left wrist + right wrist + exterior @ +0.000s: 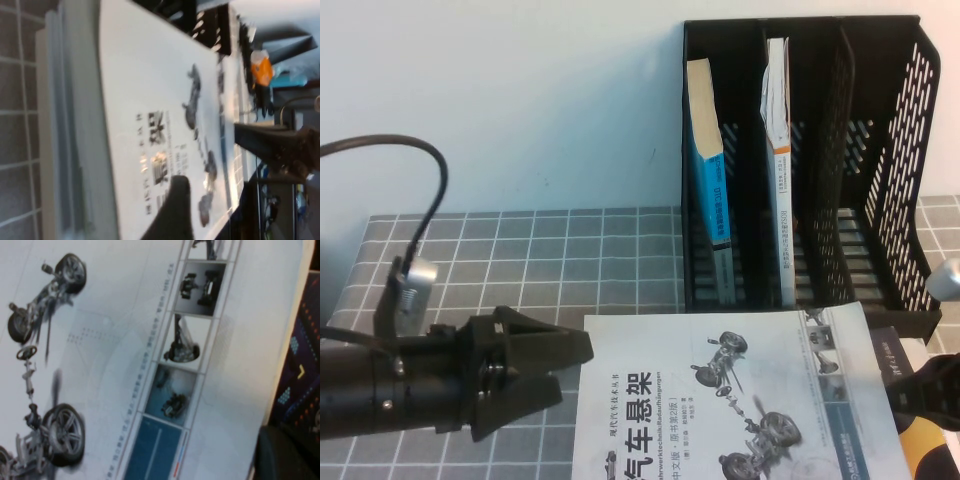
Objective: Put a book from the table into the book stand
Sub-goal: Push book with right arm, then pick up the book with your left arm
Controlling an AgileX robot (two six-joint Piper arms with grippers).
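Note:
I expect the large white book point(725, 400) to come up by itself and leave a stack behind when I lift it, because separate edges point(56, 130) show under its cover.
The large white book point(740, 400) with the black title and grey suspension pictures lies flat on top of other books on the checked table point(520, 260) in front of the black book stand point(900, 150). Its cover takes up the middle of the left wrist view point(150, 100) and most of the right wrist view point(125, 340). My left gripper point(575, 368) is open, with its fingertips at the book's left edge. One dark finger point(172, 210) shows over the cover. My right gripper point(932, 385) is at the book's right edge, above the black-and-orange book point(920, 440).
The stand's left compartment holds a blue-spined book point(710, 190), leaning. The middle one holds a thin white book point(778, 150). The right compartment is empty. The black-and-orange book point(300, 365) lies under the white book's right side. A black cable point(430, 170) loops above my left arm.

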